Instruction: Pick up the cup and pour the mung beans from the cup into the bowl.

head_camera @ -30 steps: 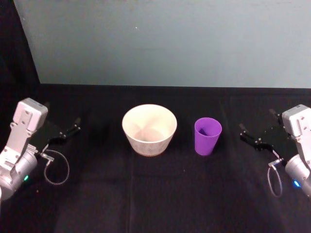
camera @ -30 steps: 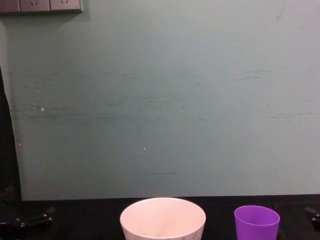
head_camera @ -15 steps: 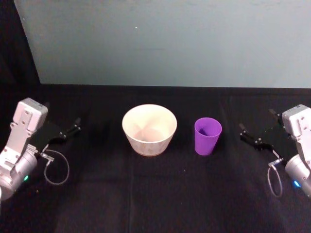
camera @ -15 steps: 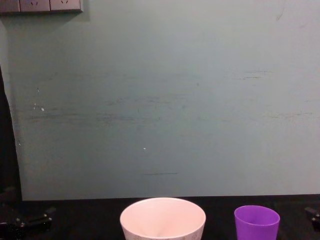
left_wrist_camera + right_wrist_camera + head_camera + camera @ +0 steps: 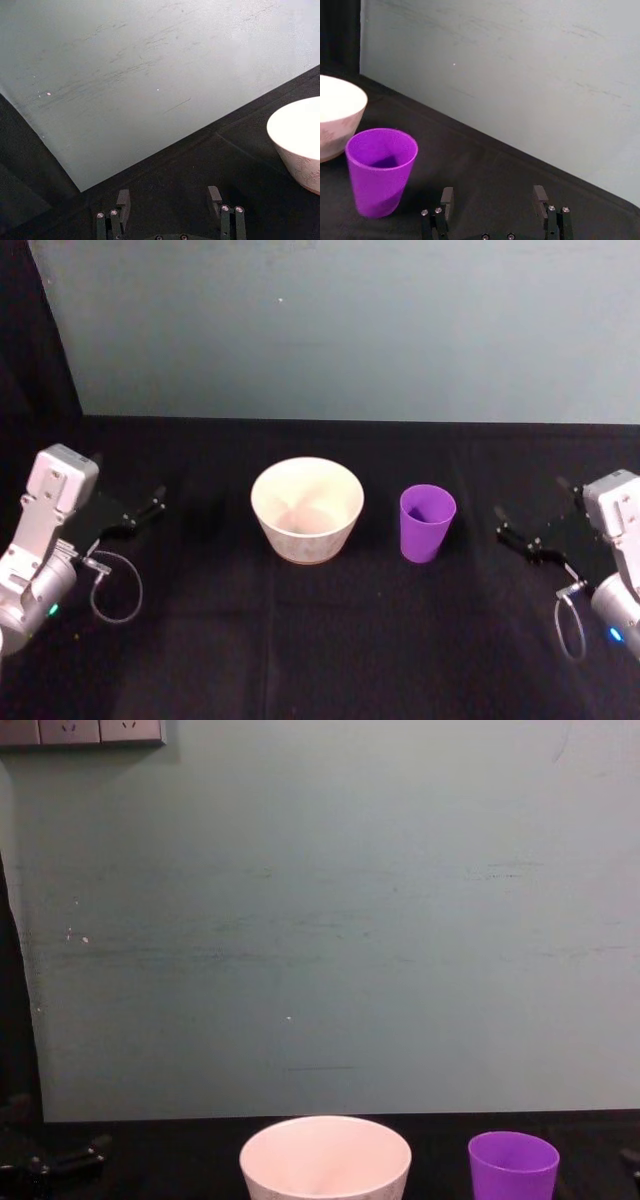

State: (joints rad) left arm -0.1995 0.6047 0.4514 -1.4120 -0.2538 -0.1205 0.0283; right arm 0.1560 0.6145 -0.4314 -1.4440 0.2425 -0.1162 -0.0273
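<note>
The mung beans will spill only when the robot tips the purple cup far over, because the purple cup's inside shows clear well below the cup's rim.
The purple cup stands upright on the black table, just right of the off-white bowl. The mung beans are hidden; the cup's inside shows only dark shade. My right gripper hovers open to the right of the cup, apart from it. In the right wrist view its fingers point past the cup, with the bowl beyond. My left gripper is parked open at the far left, well away from the bowl. The chest view shows the bowl and the cup side by side.
A pale teal wall panel rises behind the black table. Loose cable loops hang by the left wrist and the right wrist. Wall sockets sit high up in the chest view.
My right gripper has drifted slightly back and to the right, away from the cup. Cup, bowl and left arm have stayed put.
</note>
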